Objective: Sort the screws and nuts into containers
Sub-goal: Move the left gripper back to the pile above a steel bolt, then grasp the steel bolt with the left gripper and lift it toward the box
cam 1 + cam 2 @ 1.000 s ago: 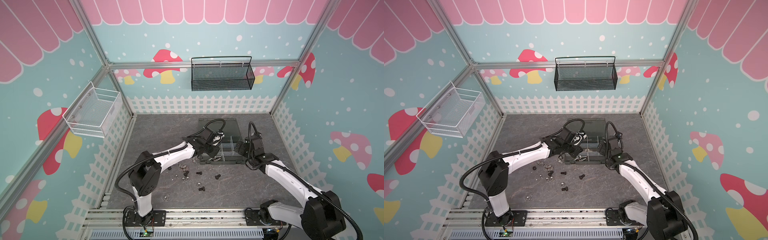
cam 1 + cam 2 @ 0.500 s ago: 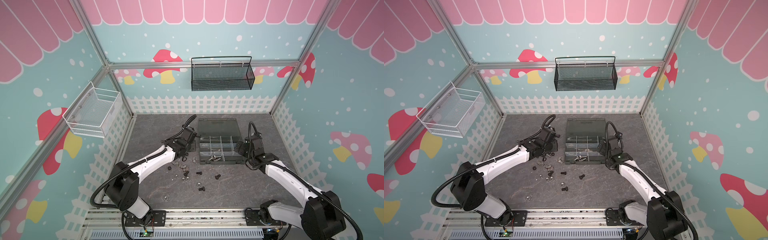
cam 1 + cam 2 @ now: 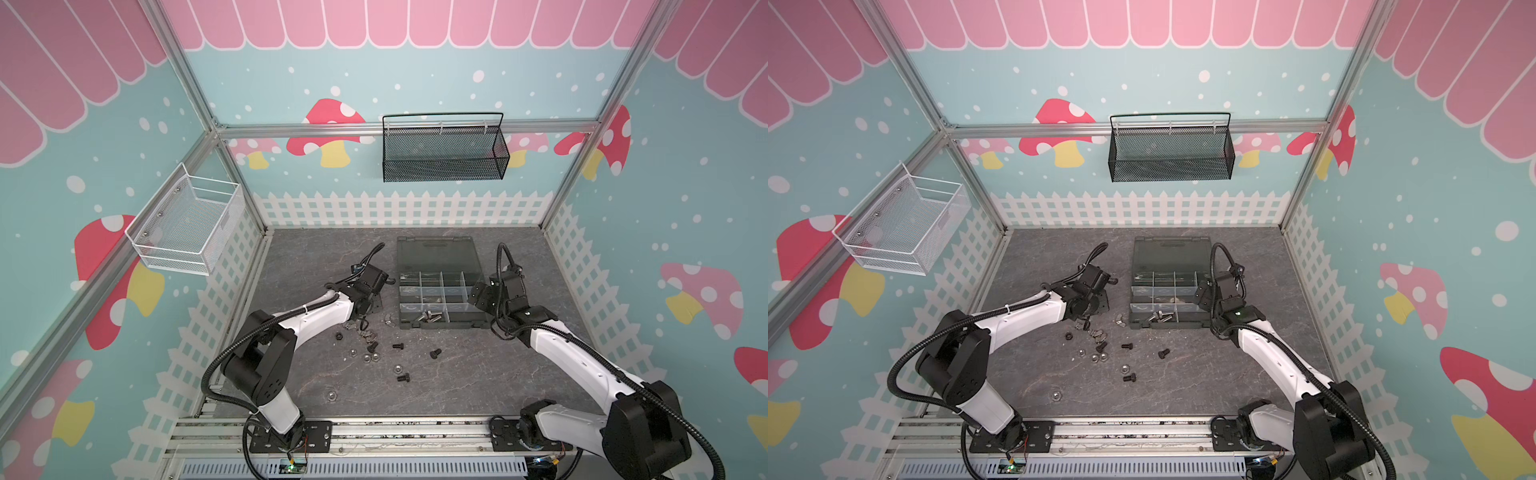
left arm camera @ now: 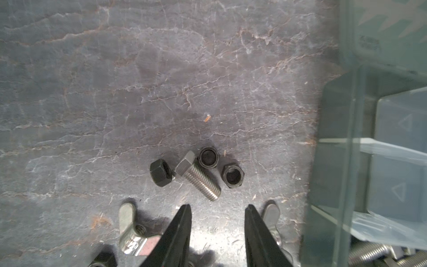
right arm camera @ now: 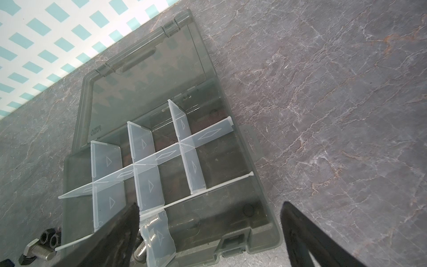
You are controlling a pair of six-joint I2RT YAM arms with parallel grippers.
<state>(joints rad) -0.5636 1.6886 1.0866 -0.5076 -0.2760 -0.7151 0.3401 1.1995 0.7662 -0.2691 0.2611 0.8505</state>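
Note:
My open left gripper should move down next toward the screw until the fingers straddle its body point(image 4: 202, 180), because the silver screw's threaded end point(image 4: 214, 193) faces the gripper's gap.
The containers are the divided compartments of a dark grey organizer box point(image 3: 440, 325) point(image 5: 261, 185) whose lid lies open. Several silver screws point(image 3: 430, 318) point(image 5: 150, 222) lie in a front compartment. My left gripper point(image 4: 217, 207) point(image 3: 368, 305) hovers low over the table just left of the box, open, with nothing between its fingers. Just beyond its tips lie a silver screw point(image 4: 198, 179) and three black nuts point(image 4: 208, 158). My right gripper point(image 5: 209, 205) point(image 3: 478, 297) stands wide open, its jaws straddling the box's front right corner.
Black screws point(image 3: 435, 353) and silver nuts point(image 3: 368, 358) are scattered on the grey table in front of the box. Silver wing nuts point(image 4: 128, 226) lie beside the left fingers. A black mesh basket point(image 3: 444, 149) and a white wire basket point(image 3: 187, 228) hang on the walls.
My left gripper has left the box, moved left and come down by the loose pieces; its jaws opened a little. The right arm has not moved.

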